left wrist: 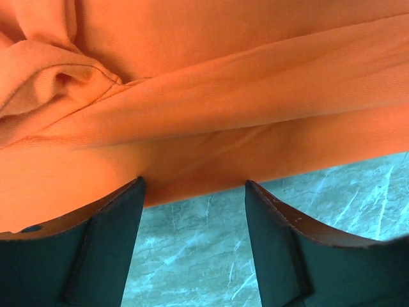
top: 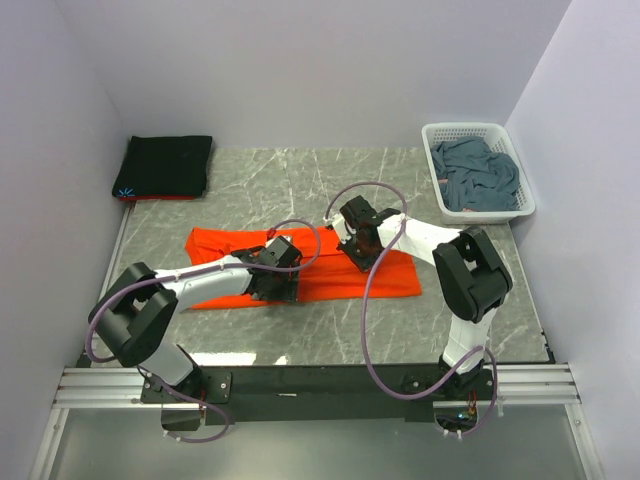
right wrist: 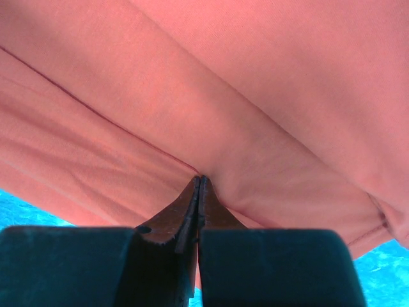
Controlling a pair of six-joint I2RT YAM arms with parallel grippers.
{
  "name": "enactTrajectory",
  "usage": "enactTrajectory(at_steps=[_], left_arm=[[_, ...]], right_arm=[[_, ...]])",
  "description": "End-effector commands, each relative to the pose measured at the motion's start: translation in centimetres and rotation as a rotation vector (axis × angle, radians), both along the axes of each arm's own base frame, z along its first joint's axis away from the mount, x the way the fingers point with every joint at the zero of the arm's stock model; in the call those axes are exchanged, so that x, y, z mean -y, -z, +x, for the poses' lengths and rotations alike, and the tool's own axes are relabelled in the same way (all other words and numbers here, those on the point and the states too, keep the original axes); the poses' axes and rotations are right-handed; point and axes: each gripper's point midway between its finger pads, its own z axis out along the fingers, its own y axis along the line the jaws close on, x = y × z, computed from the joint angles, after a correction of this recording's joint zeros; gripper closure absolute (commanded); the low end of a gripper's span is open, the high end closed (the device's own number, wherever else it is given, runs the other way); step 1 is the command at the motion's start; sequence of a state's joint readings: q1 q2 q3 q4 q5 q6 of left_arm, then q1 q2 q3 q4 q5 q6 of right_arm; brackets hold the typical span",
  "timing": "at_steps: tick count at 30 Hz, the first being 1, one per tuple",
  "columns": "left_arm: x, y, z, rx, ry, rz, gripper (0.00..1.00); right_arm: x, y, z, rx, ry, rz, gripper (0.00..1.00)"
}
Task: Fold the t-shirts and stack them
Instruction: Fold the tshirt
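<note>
The robot's left gripper should leave the orange t-shirt's near hem and pinch the orange t-shirt's end (top: pixel 207 243) by the black t-shirt, because a bunched fold (left wrist: pixel 61 83) lies on the orange t-shirt.
An orange t-shirt (top: pixel 395 273) lies in a long folded strip across the middle of the table. My left gripper (top: pixel 279 288) is open at the strip's near edge; in the left wrist view its jaws (left wrist: pixel 194 182) straddle the hem of the orange t-shirt (left wrist: pixel 211 96) with bare table between them. My right gripper (top: pixel 361 250) sits on the strip's far side. In the right wrist view it (right wrist: pixel 201 179) is shut, pinching a crease of the orange t-shirt (right wrist: pixel 268 83). A folded black t-shirt (top: pixel 165 165) lies at the back left. A blue-grey t-shirt (top: pixel 478 175) is crumpled in the basket.
The white lattice basket (top: pixel 475 128) stands at the back right against the wall. A thin red edge (top: pixel 160 198) shows under the black t-shirt. Walls close in the marble table (top: pixel 260 180) on the left, back and right.
</note>
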State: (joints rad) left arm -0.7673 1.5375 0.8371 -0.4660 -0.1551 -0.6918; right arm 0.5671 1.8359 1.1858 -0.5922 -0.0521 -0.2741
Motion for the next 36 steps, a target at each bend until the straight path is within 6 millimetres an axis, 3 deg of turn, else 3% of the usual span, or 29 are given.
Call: enactTrajectory(at_steps=[1,18,28,34,36], left_arm=[[-0.4,1.3,-0.8,-0.029,0.002,0.012,0.31],[-1.1,1.6,-2.5,-0.065,-0.013,-0.004,0.34],[-1.1,1.8,-2.8,-0.079,-0.013,-0.013,0.34],[-1.0,1.9,-2.9,-0.085,-0.013,-0.017,0.34],[-1.0,1.9,-2.9,-0.084,-0.014,-0.016,0.34]], right_arm=[[-0.2,-2.5,1.1,0.065,0.009,0.012,0.97],[-0.1,-4.4,1.7,0.110,0.034,0.021,0.98],[0.7,-3.7,3.3,0.149,0.086,-0.006,0.97],[0.0,-3.8,4.5,0.171,0.108,0.015,0.91],[-0.1,-4.0,4.9,0.179,0.124,0.018,0.81]])
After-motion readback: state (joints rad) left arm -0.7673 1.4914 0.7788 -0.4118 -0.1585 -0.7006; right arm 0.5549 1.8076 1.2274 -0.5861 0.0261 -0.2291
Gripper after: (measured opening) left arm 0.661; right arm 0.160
